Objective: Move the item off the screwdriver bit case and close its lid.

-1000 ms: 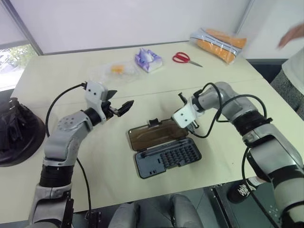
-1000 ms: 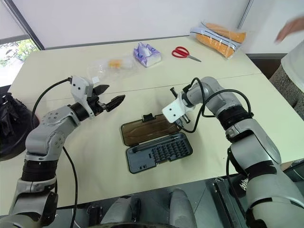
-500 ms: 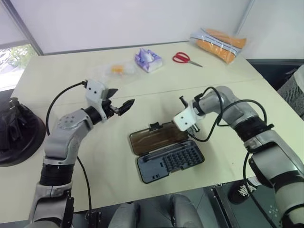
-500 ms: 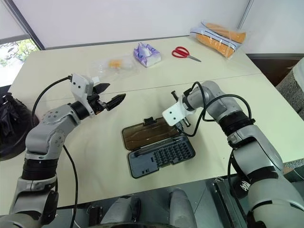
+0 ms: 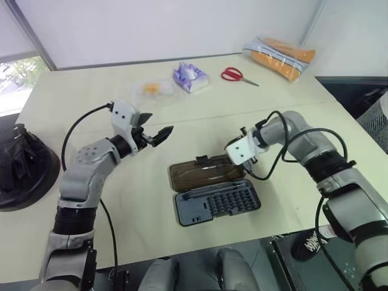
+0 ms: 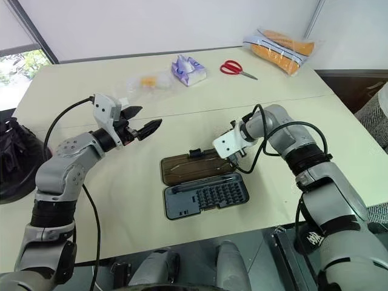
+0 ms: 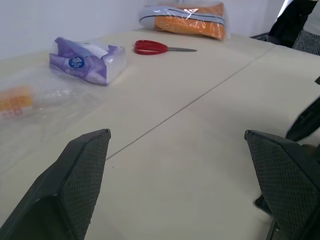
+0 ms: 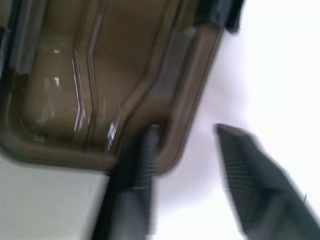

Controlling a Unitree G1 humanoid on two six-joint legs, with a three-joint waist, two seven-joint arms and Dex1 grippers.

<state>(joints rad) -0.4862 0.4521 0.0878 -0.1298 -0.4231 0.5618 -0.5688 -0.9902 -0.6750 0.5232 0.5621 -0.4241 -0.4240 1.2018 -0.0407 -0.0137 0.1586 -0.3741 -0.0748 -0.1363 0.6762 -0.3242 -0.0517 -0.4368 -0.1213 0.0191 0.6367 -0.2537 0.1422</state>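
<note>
The grey tray lies loose while my right gripper works at the lid's corner (image 5: 238, 174). My left gripper should first close and steady the tray's flat end (image 5: 193, 209).
The item, a black bag (image 5: 23, 167), rests at the far left by the table's edge, well apart from the screwdriver bit case (image 5: 217, 203). The case lies open near the front edge, its brown lid (image 5: 203, 173) flat on the table behind the grey tray of bits. My right gripper (image 6: 234, 163) points down at the lid's right corner. In the right wrist view it is open, with one finger (image 8: 137, 185) against the lid's rim (image 8: 172, 145) and the other beside it. My left gripper (image 5: 155, 134) hovers open and empty above the table, left of the case.
At the back of the table lie a purple tissue pack (image 5: 190, 77), red scissors (image 5: 238, 74), an orange package in plastic (image 5: 280, 54) and a clear bag (image 5: 148, 91). A person's patterned clothing (image 5: 382, 103) shows at the right edge.
My right gripper, shut at the lid's right corner before, has opened. The case has turned squarer to the table edge. The person's hand at the top right has withdrawn. The left arm stayed put.
</note>
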